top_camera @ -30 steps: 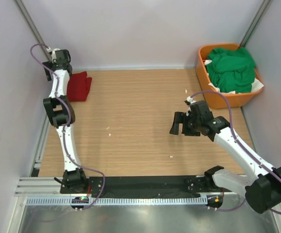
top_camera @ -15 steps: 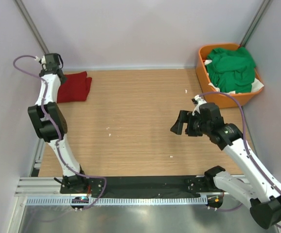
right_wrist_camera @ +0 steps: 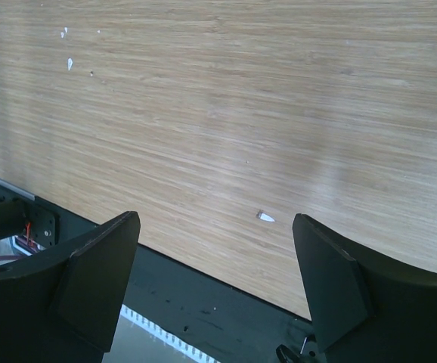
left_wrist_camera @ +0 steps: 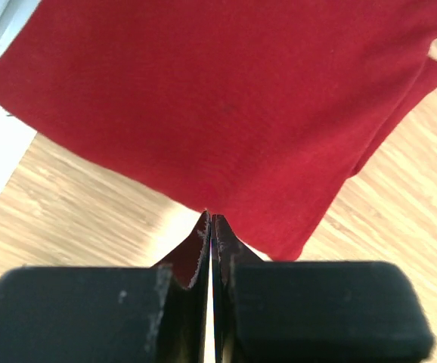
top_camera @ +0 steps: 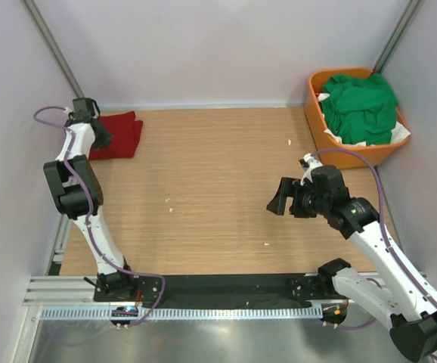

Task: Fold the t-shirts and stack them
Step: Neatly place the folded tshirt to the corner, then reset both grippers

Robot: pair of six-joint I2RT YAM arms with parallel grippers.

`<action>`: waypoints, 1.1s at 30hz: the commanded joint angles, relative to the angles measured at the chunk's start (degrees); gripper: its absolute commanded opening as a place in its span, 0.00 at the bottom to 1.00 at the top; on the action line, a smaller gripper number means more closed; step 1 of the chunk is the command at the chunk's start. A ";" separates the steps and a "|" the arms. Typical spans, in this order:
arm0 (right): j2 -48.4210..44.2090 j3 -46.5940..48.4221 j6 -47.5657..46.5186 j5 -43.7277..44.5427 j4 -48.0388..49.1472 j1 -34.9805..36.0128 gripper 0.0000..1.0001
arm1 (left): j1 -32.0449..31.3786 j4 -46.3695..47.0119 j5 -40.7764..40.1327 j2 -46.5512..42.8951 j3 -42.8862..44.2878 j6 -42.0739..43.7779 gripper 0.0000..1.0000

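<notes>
The folded red t-shirt (top_camera: 125, 133) is flat in the far corner, its near edge (left_wrist_camera: 137, 180) right below my left gripper's closed fingers, so my left gripper should press them down on the t-shirt next, before it opens and retreats.
The dark red t-shirt (top_camera: 122, 134) lies folded on the table's far left; in the left wrist view the red t-shirt (left_wrist_camera: 226, 98) fills the upper part. My left gripper (top_camera: 102, 139) hangs at the shirt's left side. It is shut, its fingertips (left_wrist_camera: 210, 219) pressed together at the near hem, with no cloth seen between them. The bright green t-shirts (top_camera: 361, 106) are heaped in the orange basket at the far right. My right gripper (top_camera: 277, 198) hovers over bare wood right of centre, open and empty (right_wrist_camera: 217, 249).
The orange basket (top_camera: 352, 156) stands in the far right corner against the wall. White walls close in the table on the left, back and right. Small white specks (right_wrist_camera: 266, 217) lie on the wood. A black strip (top_camera: 226, 291) runs along the near edge.
My left gripper went from open to shut while its arm swung around the red t-shirt's left edge. The right arm drifted slightly toward the near right, still open.
</notes>
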 commanded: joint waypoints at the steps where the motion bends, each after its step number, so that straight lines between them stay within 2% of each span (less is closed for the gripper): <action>1: -0.18 -0.03 -0.28 -1.26 0.44 0.11 0.89 | -0.04 2.84 2.23 0.09 -0.47 -1.14 0.00; 10: 0.00 -0.55 -0.46 -1.70 1.32 0.11 0.89 | -0.39 3.90 8.46 8.79 0.85 -3.25 0.00; 14: 0.18 -0.64 -0.64 -1.79 1.67 0.11 0.89 | -1.19 1.27 8.03 10.90 2.94 -2.72 0.00; 18: 0.18 -0.47 -0.72 -2.05 2.03 0.11 0.89 | -2.06 -2.07 5.76 6.70 5.41 -0.44 0.00; 19: 0.18 -0.38 -0.72 -1.97 1.94 0.03 0.89 | -2.76 -3.12 5.05 2.77 6.11 -0.17 0.02; 20: 0.26 0.15 -0.64 -2.05 1.94 0.11 0.89 | -3.03 -3.92 3.65 0.99 6.55 0.18 0.21; 22: 0.44 1.90 -0.55 -2.05 1.33 0.03 0.89 | -3.99 -5.58 1.62 -4.97 7.35 0.53 0.43; 23: 0.44 2.69 -0.46 -2.14 1.15 0.11 0.89 | -4.26 -5.86 1.35 -7.27 7.35 0.53 0.58; 26: 0.96 6.81 -0.11 -1.36 -0.08 0.03 0.89 | -5.49 -7.35 0.73 -14.55 6.04 0.97 0.73; 31: 0.53 13.85 0.33 -0.21 -2.89 0.03 0.89 | -8.47 -7.62 4.24 -27.04 -4.39 2.64 0.77; 33: -0.26 16.05 0.77 0.58 -3.33 0.11 0.89 | -12.23 -7.27 4.25 -33.61 -8.27 4.92 0.78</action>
